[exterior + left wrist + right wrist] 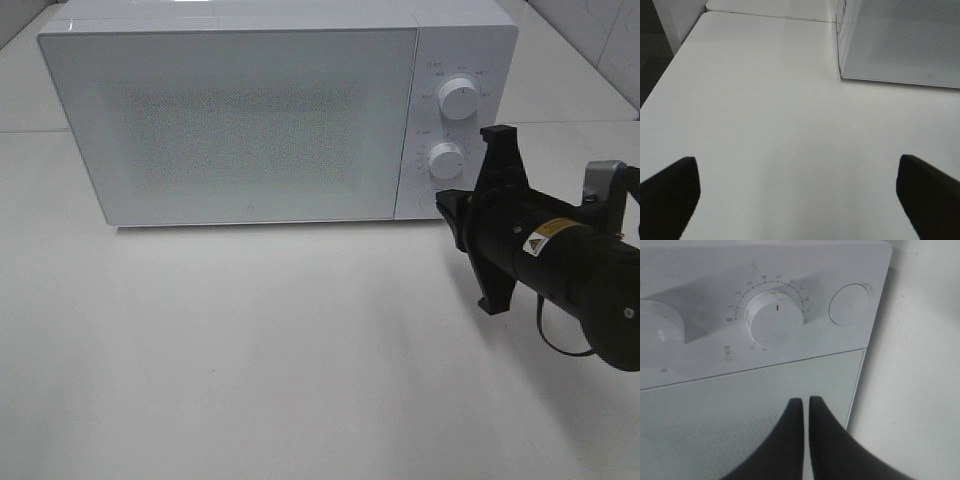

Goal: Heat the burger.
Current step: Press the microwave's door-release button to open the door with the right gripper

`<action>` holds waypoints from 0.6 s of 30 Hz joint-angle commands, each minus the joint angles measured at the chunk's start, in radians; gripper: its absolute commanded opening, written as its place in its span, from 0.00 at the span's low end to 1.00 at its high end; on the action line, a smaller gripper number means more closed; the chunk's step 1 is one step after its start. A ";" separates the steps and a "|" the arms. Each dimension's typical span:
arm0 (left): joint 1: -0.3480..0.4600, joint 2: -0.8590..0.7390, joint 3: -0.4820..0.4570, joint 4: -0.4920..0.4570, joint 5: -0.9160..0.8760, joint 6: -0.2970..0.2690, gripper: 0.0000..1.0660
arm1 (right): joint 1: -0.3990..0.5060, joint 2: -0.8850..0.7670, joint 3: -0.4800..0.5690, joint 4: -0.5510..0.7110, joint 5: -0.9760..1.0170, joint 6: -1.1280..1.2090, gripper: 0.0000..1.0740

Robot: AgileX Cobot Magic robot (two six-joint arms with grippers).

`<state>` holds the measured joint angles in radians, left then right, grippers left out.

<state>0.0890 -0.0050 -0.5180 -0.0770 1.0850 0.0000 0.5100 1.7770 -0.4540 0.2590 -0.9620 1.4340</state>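
The door beside the control panel has my right gripper's fingers pointing at it, so I should move right and line them up with the round button before I press.
The burger is out of view in every frame. A white microwave stands at the back of the table with its door closed. My right gripper is shut with nothing between its fingers. It hovers just in front of the microwave's lower right corner, below the timer knob. In the right wrist view its closed fingertips point at the door's edge beside the control panel. My left gripper stands wide open and empty over bare table, left of the microwave.
The control panel carries an upper knob, a lower knob and a round button. The white table stretches in front. Its left edge drops off beside the left arm.
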 commanded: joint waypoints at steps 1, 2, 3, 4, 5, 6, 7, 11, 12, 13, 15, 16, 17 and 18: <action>0.003 -0.003 0.001 0.000 -0.015 0.000 0.95 | 0.041 0.021 -0.044 0.062 0.016 -0.006 0.00; 0.003 -0.003 0.001 0.000 -0.015 0.000 0.95 | 0.041 0.021 -0.044 0.062 0.016 -0.006 0.00; 0.003 -0.003 0.001 0.000 -0.015 0.000 0.95 | 0.064 0.027 -0.060 0.114 0.031 -0.017 0.00; 0.003 -0.003 0.001 0.000 -0.015 0.000 0.95 | 0.064 0.027 -0.060 0.114 0.031 -0.017 0.00; 0.003 -0.003 0.001 0.000 -0.015 0.000 0.95 | 0.090 0.027 -0.068 0.185 0.044 -0.046 0.00; 0.003 -0.003 0.001 0.000 -0.015 0.000 0.95 | 0.099 0.027 -0.068 0.220 0.041 -0.065 0.01; 0.003 -0.003 0.001 0.000 -0.015 0.000 0.95 | 0.099 0.027 -0.068 0.220 0.041 -0.065 0.01; 0.003 -0.003 0.001 0.000 -0.015 0.000 0.95 | 0.119 0.027 -0.068 0.377 0.040 -0.150 0.01; 0.003 -0.003 0.001 0.000 -0.015 0.000 0.95 | 0.119 0.027 -0.068 0.394 0.039 -0.153 0.01; 0.003 -0.003 0.001 0.000 -0.015 0.000 0.95 | 0.119 0.027 -0.068 0.394 0.039 -0.153 0.01; 0.003 -0.003 0.001 0.000 -0.015 0.000 0.95 | 0.118 0.027 -0.068 0.422 0.035 -0.159 0.01; 0.003 -0.003 0.001 0.000 -0.015 0.000 0.95 | 0.118 0.027 -0.068 0.434 0.025 -0.172 0.00; 0.003 -0.003 0.001 0.000 -0.015 0.000 0.95 | 0.118 0.027 -0.068 0.435 0.022 -0.175 0.00; 0.003 -0.003 0.001 0.000 -0.015 0.000 0.95 | 0.118 0.027 -0.068 0.435 0.022 -0.175 0.00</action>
<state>0.0890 -0.0050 -0.5180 -0.0770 1.0850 0.0000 0.6270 1.8050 -0.5140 0.6900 -0.9340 1.2820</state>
